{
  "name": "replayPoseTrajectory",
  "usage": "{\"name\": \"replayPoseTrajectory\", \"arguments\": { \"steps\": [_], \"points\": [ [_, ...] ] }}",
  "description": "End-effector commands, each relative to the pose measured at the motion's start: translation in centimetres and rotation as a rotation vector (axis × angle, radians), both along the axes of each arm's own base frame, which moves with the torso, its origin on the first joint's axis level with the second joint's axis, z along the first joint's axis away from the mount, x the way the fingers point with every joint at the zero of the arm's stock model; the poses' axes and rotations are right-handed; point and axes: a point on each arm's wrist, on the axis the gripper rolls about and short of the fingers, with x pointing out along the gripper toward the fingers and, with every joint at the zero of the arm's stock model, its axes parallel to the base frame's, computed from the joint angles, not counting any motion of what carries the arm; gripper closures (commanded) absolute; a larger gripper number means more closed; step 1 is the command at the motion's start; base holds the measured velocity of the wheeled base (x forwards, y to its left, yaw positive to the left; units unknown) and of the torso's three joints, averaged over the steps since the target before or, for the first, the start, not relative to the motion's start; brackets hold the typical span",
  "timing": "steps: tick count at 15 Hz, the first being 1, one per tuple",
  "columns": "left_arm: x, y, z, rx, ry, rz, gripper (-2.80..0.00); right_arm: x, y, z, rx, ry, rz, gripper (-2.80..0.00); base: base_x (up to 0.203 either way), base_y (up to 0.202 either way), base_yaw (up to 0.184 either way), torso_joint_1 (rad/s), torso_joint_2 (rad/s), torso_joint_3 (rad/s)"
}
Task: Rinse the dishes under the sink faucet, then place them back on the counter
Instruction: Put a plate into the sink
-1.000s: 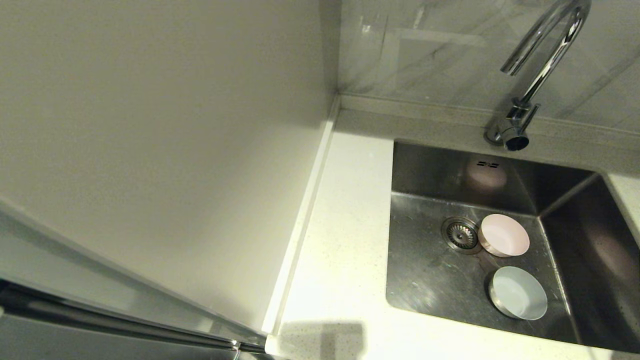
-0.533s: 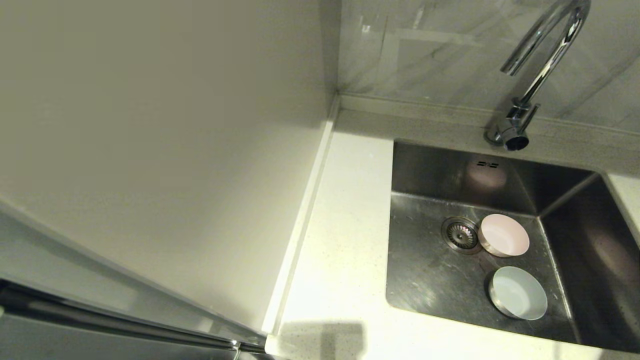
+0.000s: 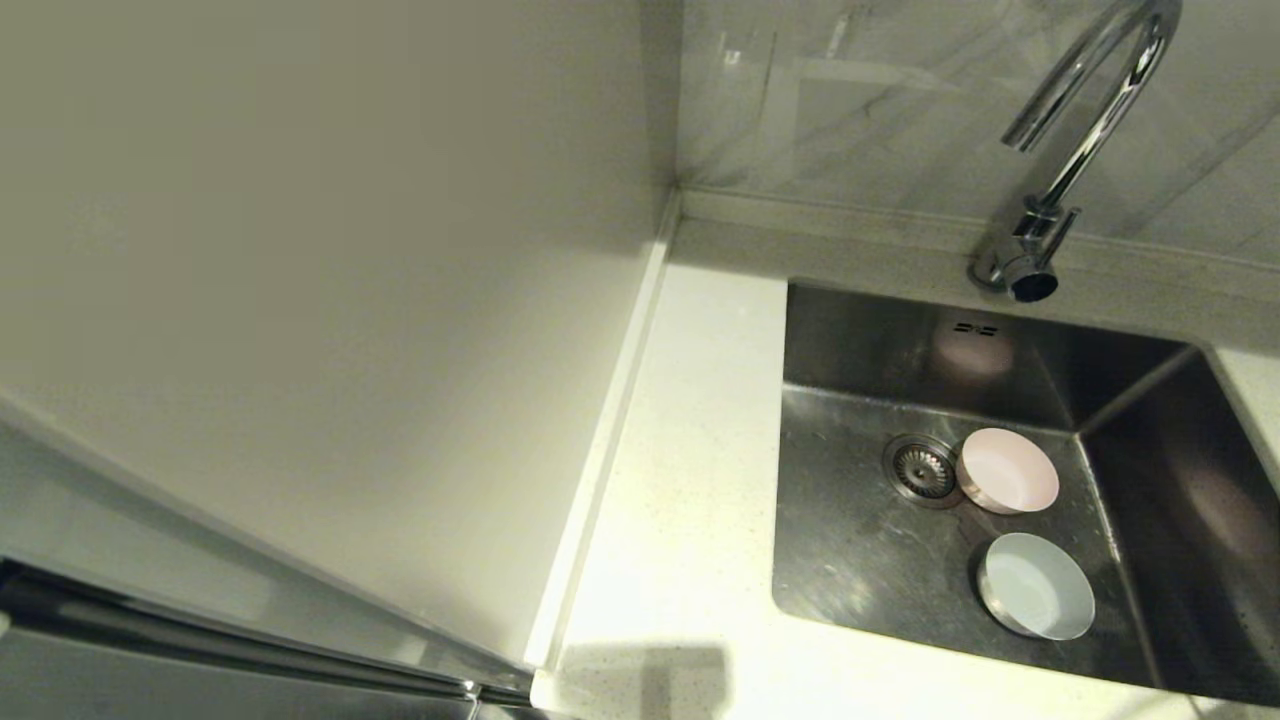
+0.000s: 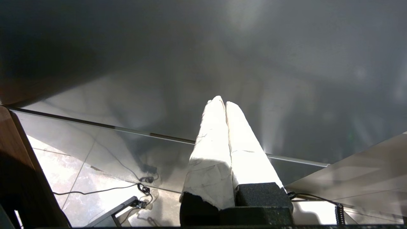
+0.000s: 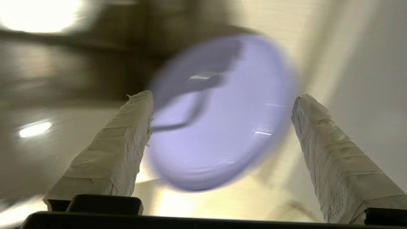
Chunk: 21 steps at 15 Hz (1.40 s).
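Observation:
The open fingers of my right gripper are on both sides of the lilac plate's wide middle, so my right gripper should turn, move toward the sink and pinch the rim beside the sink.
In the head view the steel sink holds the pale pink bowl beside the round drain and the pale blue-white bowl nearer the front. The chrome faucet rises behind the basin. The lilac plate shows only in the right wrist view, lying on the pale counter beyond my right gripper, which is open with its fingers spread to either side of the plate and apart from it. My left gripper is shut on nothing, parked low by a cabinet front. Neither arm appears in the head view.
The white speckled counter runs left of the sink, bounded by a cream wall panel and the marbled back wall. Cables lie on the tiled floor below the left gripper.

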Motion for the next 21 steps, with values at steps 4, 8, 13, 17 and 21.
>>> {"name": "replayPoseTrajectory", "arguments": {
  "steps": [4, 8, 13, 17, 21],
  "points": [
    [0.0, 0.0, -0.1, -0.001, 0.002, 0.000, 0.00, 0.5, 0.0, -0.3, -0.185, -0.046, -0.093, -2.80, 0.000, 0.000, 0.000, 0.000, 0.00, 0.000],
    [0.0, 0.0, -0.1, -0.001, 0.003, 0.000, 0.00, -0.4, 1.6, 1.2, 0.144, 0.029, -0.013, -2.80, 0.000, 0.000, 0.000, 0.000, 0.00, 0.000],
    [0.0, 0.0, -0.1, -0.001, 0.002, 0.000, 0.00, 2.3, 4.3, 6.2, 0.575, -0.063, -0.143, -2.80, 0.000, 0.000, 0.000, 0.000, 0.00, 0.000],
    [0.0, 0.0, -0.1, -0.001, 0.002, 0.000, 0.00, 6.3, 4.4, 5.2, 0.347, -0.085, -0.615, -2.80, 0.000, 0.000, 0.000, 0.000, 0.00, 0.000],
    [0.0, 0.0, -0.1, -0.001, 0.002, 0.000, 0.00, 9.1, 3.6, 0.7, 0.160, -0.121, -0.856, -2.80, 0.000, 0.000, 0.000, 0.000, 0.00, 0.000]
  ]
}}
